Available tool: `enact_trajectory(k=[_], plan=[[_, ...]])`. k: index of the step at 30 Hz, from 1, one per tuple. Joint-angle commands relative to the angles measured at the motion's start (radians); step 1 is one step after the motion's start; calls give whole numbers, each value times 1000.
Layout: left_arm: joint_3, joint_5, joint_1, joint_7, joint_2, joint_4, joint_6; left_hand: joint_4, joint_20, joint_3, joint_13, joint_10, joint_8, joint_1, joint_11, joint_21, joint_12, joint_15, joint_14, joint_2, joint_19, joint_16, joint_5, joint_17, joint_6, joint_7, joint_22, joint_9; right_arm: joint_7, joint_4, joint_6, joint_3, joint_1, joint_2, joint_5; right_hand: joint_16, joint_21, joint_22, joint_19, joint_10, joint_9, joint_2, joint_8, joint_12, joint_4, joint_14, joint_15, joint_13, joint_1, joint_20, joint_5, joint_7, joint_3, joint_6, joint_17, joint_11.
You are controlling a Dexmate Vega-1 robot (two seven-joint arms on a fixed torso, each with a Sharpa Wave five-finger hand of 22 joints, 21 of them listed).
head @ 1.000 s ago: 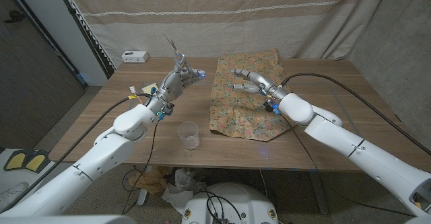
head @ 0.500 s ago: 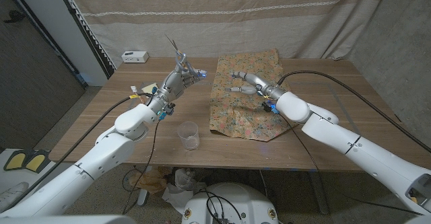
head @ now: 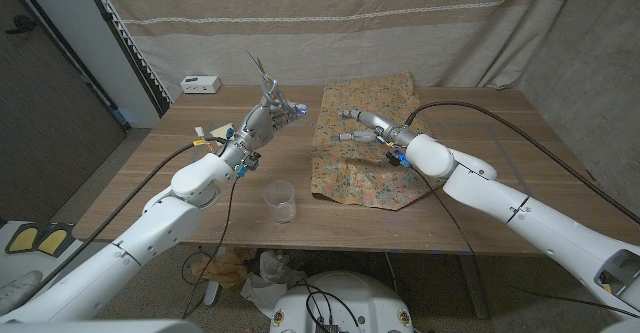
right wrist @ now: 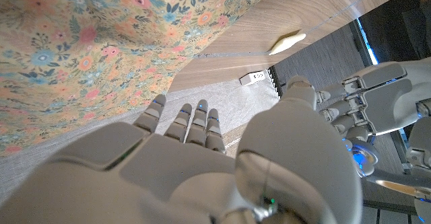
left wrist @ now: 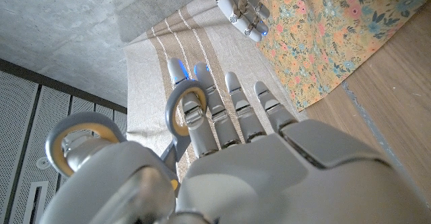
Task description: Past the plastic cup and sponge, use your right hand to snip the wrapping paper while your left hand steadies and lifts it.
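Note:
The wrapping paper (head: pixel 365 153) has its rumpled surface (head: pixel 368 181) lying loose, so it should buckle around the robot's right gripper and follow whole when lifted, with its loose end sticking out.
The floral wrapping paper (head: pixel 365 168) lies spread on the table's middle right, also seen as wrapping paper (left wrist: pixel 323 35) and wrapping paper (right wrist: pixel 101 49). My right hand (head: pixel 360 123) is over its far left part with fingers apart and nothing in it; it is above the paper, not touching it. The right hand (right wrist: pixel 195 157) shows from behind, fingers stretched. My left hand (head: pixel 268 113) is raised left of the paper and holds scissors (head: pixel 260 70), blades pointing up. Its fingers pass through the scissors' rings (left wrist: pixel 185 106). The clear plastic cup (head: pixel 281 201) stands near the front edge.
A small yellow and white thing (head: pixel 222 131) lies by my left forearm. A white box (head: pixel 201 83) sits at the far left corner. A striped curtain (head: pixel 330 13) hangs behind the table. Cables run along both arms.
My right hand has slid a little to the left across the paper's far part. The left hand with the scissors has hardly moved.

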Motion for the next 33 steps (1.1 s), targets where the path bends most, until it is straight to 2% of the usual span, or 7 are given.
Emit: enact_trajectory(k=[1, 2, 4, 21, 25, 28, 33], plan=[[2, 0, -4, -6, 1, 5, -3, 5, 2, -6, 2, 5, 7, 16, -12, 2, 8, -76, 12, 2, -3, 3, 11, 1, -58, 61, 0, 4, 63, 23, -37, -23, 33, 13, -20, 6, 0, 2, 0, -13, -1, -1, 0, -6, -3, 4, -3, -5, -6, 8, 9, 1, -11, -16, 0, 21], [3, -1, -6, -9, 1, 6, -3, 5, 3, -6, -1, 6, 7, 16, -13, 3, 8, -81, 28, 3, -2, 9, 12, 1, -57, 60, 0, 4, 71, 27, -40, -22, 34, 15, -10, 5, 0, 2, 1, -17, -2, -1, -2, -6, -3, 0, 7, -8, -7, 8, 10, 15, -13, -25, 0, 24], [5, -1, -8, -10, 0, 7, -1, 6, 3, -6, -4, 10, 8, 17, -12, 3, 9, -84, 43, 3, -2, 15, 14, 1, -55, 61, 0, 4, 95, 38, -39, -18, 40, 18, 22, 9, 1, 1, 5, -24, -3, -2, -4, -8, -2, 10, 4, -12, -9, 11, 13, 17, -16, -37, -1, 26], [10, -13, -13, -29, -7, 18, -13, 8, 6, -7, -1, 6, 7, 20, -15, 3, 16, -83, 40, 3, -5, 12, 19, 0, -53, 61, -1, 3, 122, 43, -106, -62, 76, 20, -16, 2, -1, 1, 6, -50, -6, -9, 3, -14, 1, -14, 21, -25, -19, 12, 17, 36, -27, -43, -2, 40], [10, -16, -11, -31, -7, 18, -14, 9, 6, -7, -1, 6, 7, 20, -17, 3, 17, -81, 40, 3, -5, 11, 20, 0, -53, 57, -2, 3, 130, 47, -125, -73, 85, 24, -22, 5, 1, 1, 12, -87, -7, -10, 0, -23, 3, -12, 52, -31, -24, 27, 19, 30, -32, -59, -2, 37], [9, -16, -9, -31, -6, 16, -16, 9, 6, -7, -1, 5, 7, 20, -17, 3, 18, -82, 41, 3, -6, 11, 21, 0, -54, 59, -2, 3, 137, 48, -136, -79, 91, 25, -24, 3, 3, 1, 19, -102, -6, -10, -1, -26, 4, -20, 46, -33, -26, 37, 20, 28, -34, -68, -2, 38], [9, -13, -7, -28, -6, 15, -16, 10, 7, -8, -4, 6, 8, 20, -16, 3, 18, -83, 41, 3, -6, 11, 22, -1, -49, 61, -2, 3, 143, 44, -157, -90, 99, 23, -38, 4, 7, 1, 34, -129, -6, -9, -1, -29, 4, -25, 65, -37, -25, 50, 22, 26, -36, -81, -1, 44]])
